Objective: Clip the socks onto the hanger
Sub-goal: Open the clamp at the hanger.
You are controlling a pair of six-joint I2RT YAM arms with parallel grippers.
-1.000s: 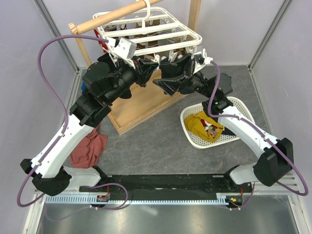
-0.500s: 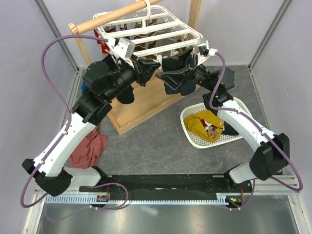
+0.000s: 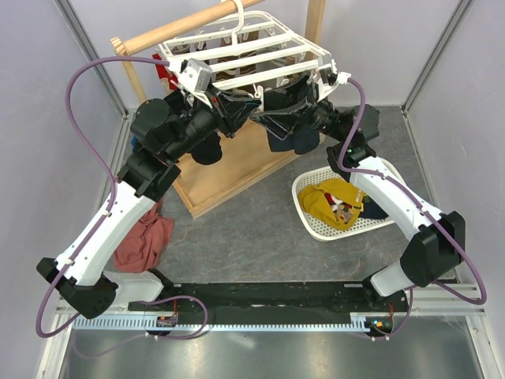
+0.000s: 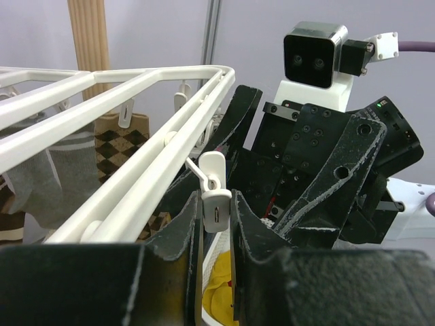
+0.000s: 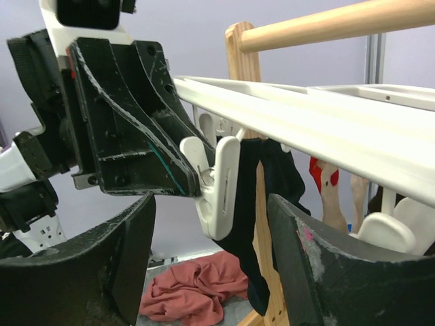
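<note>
My left gripper is on the white peg's narrow sides (image 4: 217, 208). My right gripper should turn the peg so that my left gripper can squeeze both its handles (image 5: 229, 157).
The white hanger (image 3: 260, 59) hangs from the wooden pole, tilted, and shows in both wrist views (image 4: 136, 88) (image 5: 306, 115). My left gripper (image 3: 241, 109) (image 4: 216, 217) is shut on a white clip peg (image 4: 216, 207) at the hanger's near edge. My right gripper (image 3: 267, 120) (image 5: 217, 272) faces it, open and empty, its fingers either side of the same peg (image 5: 221, 183) without touching it. A navy sock (image 5: 275, 204) hangs from the hanger just behind the peg, and shows under my left arm (image 3: 207, 150). Mustard-yellow socks (image 3: 335, 201) lie in the basket.
The white mesh basket (image 3: 312, 221) sits right of centre. The wooden stand's base board (image 3: 229, 178) lies under the hanger, its post (image 5: 238, 61) behind. A red cloth (image 3: 142, 241) lies at the left. Brown argyle (image 4: 119, 139) and grey socks (image 4: 61, 170) hang clipped.
The right gripper has risen a little and moved back under the hanger's near edge; the left has hardly moved. The right arm has reached further up. The hanger has swung back slightly.
</note>
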